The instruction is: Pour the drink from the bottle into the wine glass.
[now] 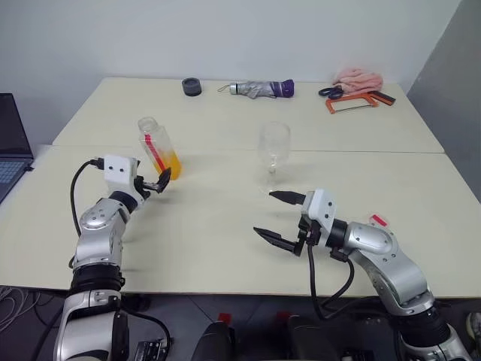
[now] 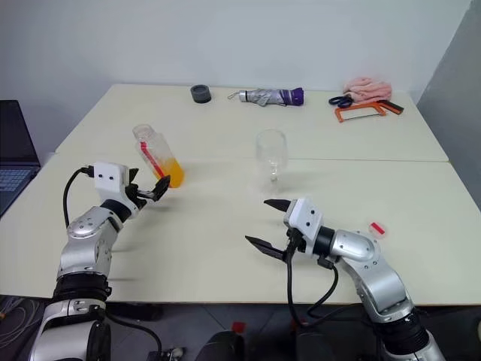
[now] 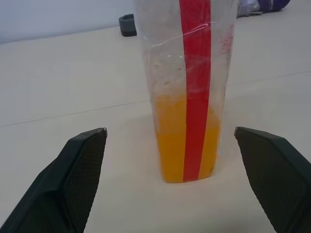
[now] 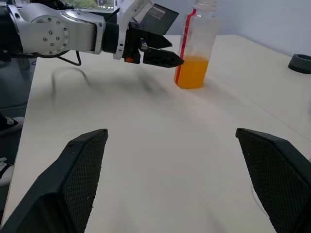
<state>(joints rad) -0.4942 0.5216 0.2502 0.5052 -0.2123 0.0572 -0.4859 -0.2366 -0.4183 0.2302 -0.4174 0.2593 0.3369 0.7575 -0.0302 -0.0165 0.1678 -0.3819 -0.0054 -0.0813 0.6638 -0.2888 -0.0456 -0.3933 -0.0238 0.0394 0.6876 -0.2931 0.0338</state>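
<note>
I expect the drink to get to the neck (image 1: 148,125) only when I tip the bottle onto its side, because the orange drink (image 1: 170,165) is low in the bottle.
The bottle (image 1: 156,144) stands on the left part of the table, clear plastic with a red strip and no cap on its neck. The orange drink (image 1: 172,164) fills its lower third. My left gripper (image 1: 152,183) is open and level just short of the bottle, which stands in line with the gap between the fingers (image 3: 87,160), apart from them. The wine glass (image 1: 274,147) stands upright near the table's middle and looks empty. In front of the glass my right gripper (image 1: 264,213) is open and holds nothing, pointing left toward the bottle (image 4: 194,53).
Along the far edge lie a black tape roll (image 1: 192,86), a folded umbrella (image 1: 263,89), scissors with an orange saw (image 1: 353,101) and a pink cloth (image 1: 358,77). A laptop (image 1: 11,150) sits at the far left. A small red item (image 1: 378,220) lies by my right arm.
</note>
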